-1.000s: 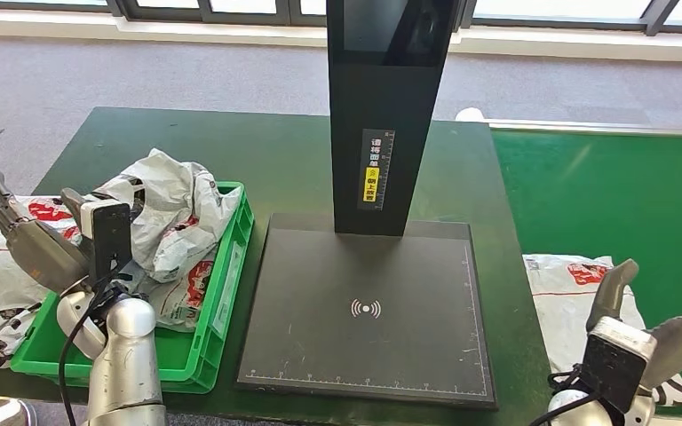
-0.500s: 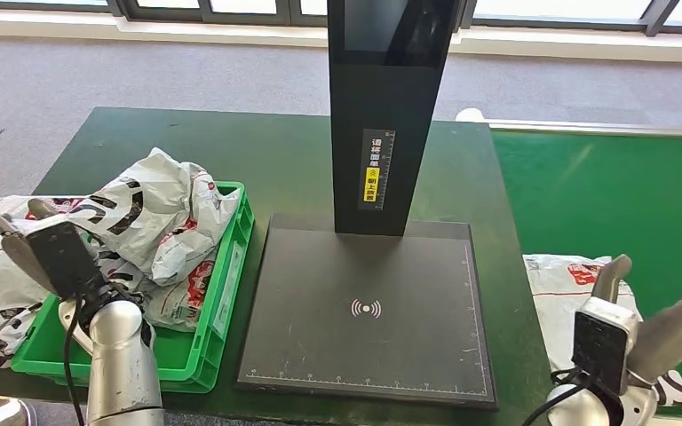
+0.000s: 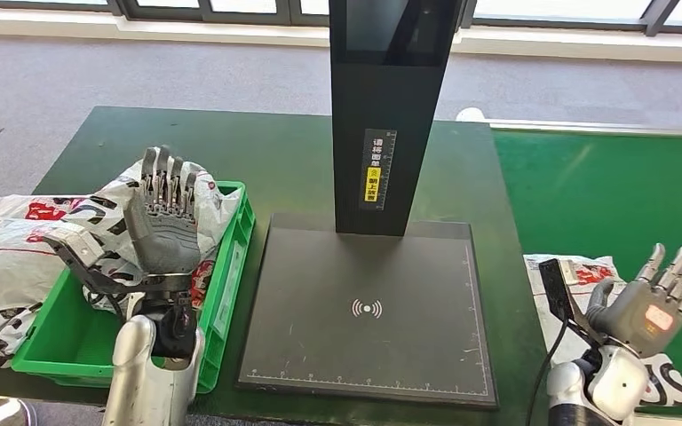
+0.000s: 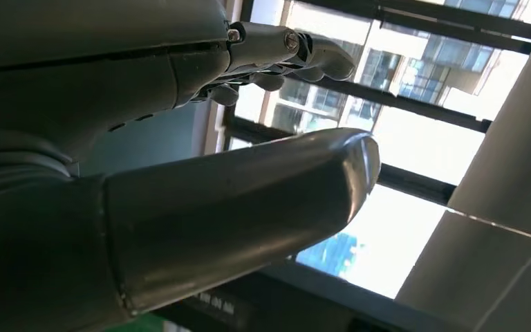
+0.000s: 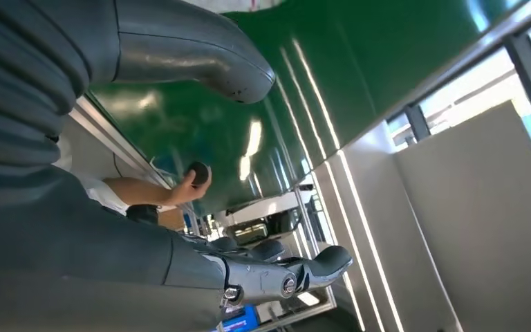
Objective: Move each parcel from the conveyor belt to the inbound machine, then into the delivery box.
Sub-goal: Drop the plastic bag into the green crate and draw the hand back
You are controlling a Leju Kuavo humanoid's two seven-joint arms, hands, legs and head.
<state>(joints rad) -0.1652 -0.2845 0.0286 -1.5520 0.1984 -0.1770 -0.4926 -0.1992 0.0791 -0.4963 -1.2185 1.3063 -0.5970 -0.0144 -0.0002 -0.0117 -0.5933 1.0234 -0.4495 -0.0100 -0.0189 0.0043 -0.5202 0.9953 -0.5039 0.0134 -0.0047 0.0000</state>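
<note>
My right gripper will have the white parcel (image 3: pixel 542 297) fold and droop around it when I lift, because the parcel lies flat with a crinkled far end (image 3: pixel 597 269).
The black inbound machine (image 3: pixel 367 311) stands mid-table, its flat plate bare beneath a tall column. To its left the green delivery box (image 3: pixel 224 297) holds crumpled white and grey parcels (image 3: pixel 206 197). My left hand (image 3: pixel 165 220) is raised over the box with its fingers upright and apart, holding nothing; the left wrist view has this left hand (image 4: pixel 180 173) against windows. On the green conveyor belt (image 3: pixel 622 195) at the right lies a white parcel (image 3: pixel 570 277). My right hand (image 3: pixel 645 306) hovers over its near end, fingers spread and empty; the right wrist view has this right hand (image 5: pixel 110 228) beside the belt.
Another large white parcel (image 3: pixel 9 257) lies on the dark green table (image 3: pixel 266 160), left of the box. In the right wrist view a person's forearm (image 5: pixel 153 195) holds a small dark object beyond the belt.
Both hands have turned from edge-on to fingers pointing up. My left hand has swung from the box's left side to above its parcels. The right hand has come down low over the belt parcel.
</note>
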